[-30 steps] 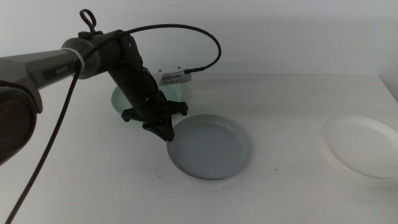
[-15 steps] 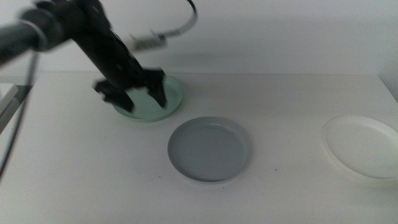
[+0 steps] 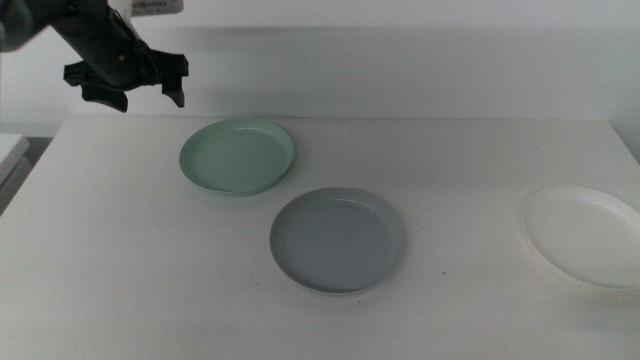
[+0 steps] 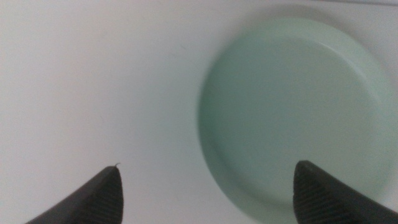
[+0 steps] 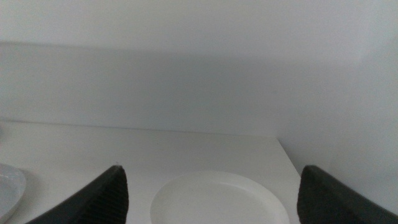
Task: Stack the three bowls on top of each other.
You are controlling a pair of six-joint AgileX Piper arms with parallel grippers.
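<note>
The grey bowl [image 3: 337,241] has the same wide, shallow shape. The green bowl [image 3: 237,157] will nest low in it and cover nearly all of it when I stack them.
The mint green bowl [image 3: 237,157] sits at the back left of the table. The light grey bowl [image 3: 337,240] lies in the middle, just in front of and right of it, apart from it. The white bowl [image 3: 585,235] sits at the far right. My left gripper [image 3: 140,92] is open and empty, raised above the table's back left corner, left of the green bowl. Its wrist view looks down on the green bowl [image 4: 292,118] between the spread jaws of the left gripper [image 4: 208,190]. My right gripper [image 5: 211,202] is open and empty, outside the middle view, facing the white bowl [image 5: 217,196].
The white table [image 3: 130,270] holds only the three bowls. Its back edge meets a pale wall [image 3: 420,60]. The grey bowl's rim [image 5: 9,183] shows at the side of the right wrist view.
My left gripper has left the grey bowl's left rim, passed over the green bowl, and risen to the back left. The bowls have not moved.
</note>
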